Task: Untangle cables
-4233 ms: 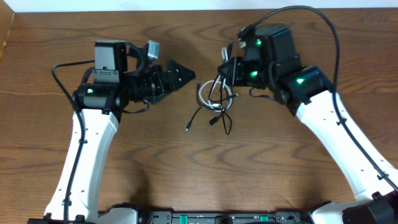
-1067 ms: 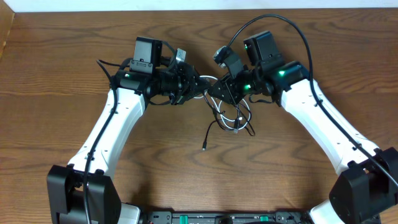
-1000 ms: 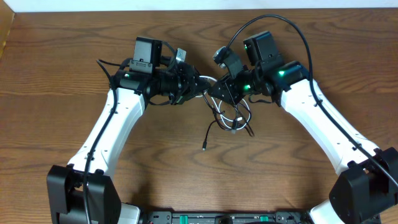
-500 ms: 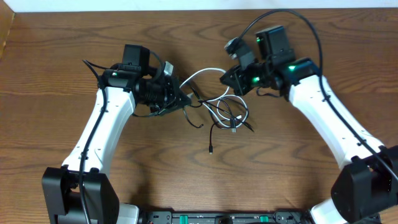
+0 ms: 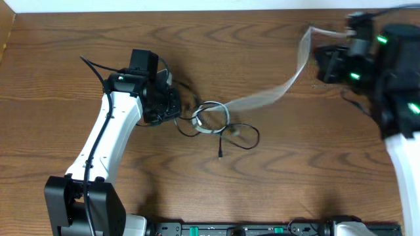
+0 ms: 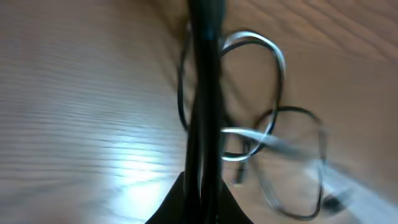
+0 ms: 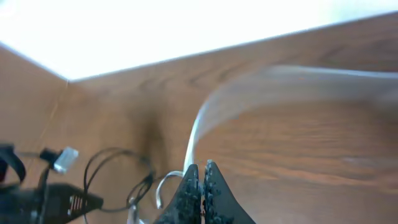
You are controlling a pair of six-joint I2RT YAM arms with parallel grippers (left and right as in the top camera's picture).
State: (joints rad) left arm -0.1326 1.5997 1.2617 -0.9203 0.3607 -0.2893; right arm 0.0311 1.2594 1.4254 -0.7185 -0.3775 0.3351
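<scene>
I should raise the black cable (image 5: 182, 132) with my left gripper so that my right gripper can take it and pull it clear, because the white loop is caught in the black loops (image 5: 224, 126).
The white cable (image 5: 262, 98) stretches as a blurred band from a small loop mid-table up to my right gripper (image 5: 319, 58) at the far right. In the right wrist view that gripper (image 7: 200, 165) is shut, and the white cable (image 7: 205, 118) rises from its tips. The black cable (image 5: 246, 134) lies in loose loops beside the white loop, one plug end pointing at the front edge. My left gripper (image 5: 176, 110) is shut just left of the tangle. In the left wrist view its closed fingers (image 6: 205, 18) are at the bottom centre, and both loops lie up and to the right. The black cable (image 6: 311, 124) runs up to the tips and seems pinched there.
The brown wooden table (image 5: 59, 59) ends in a pale strip along its far edge. The right arm's thick black wire (image 5: 367, 13) runs off the top right corner. The left arm (image 5: 105, 144) slants across the left half of the table.
My right gripper has swung far up and to the right, drawing the white cable out of the tangle in a long line. The left gripper has closed by the loops, shifting slightly left.
</scene>
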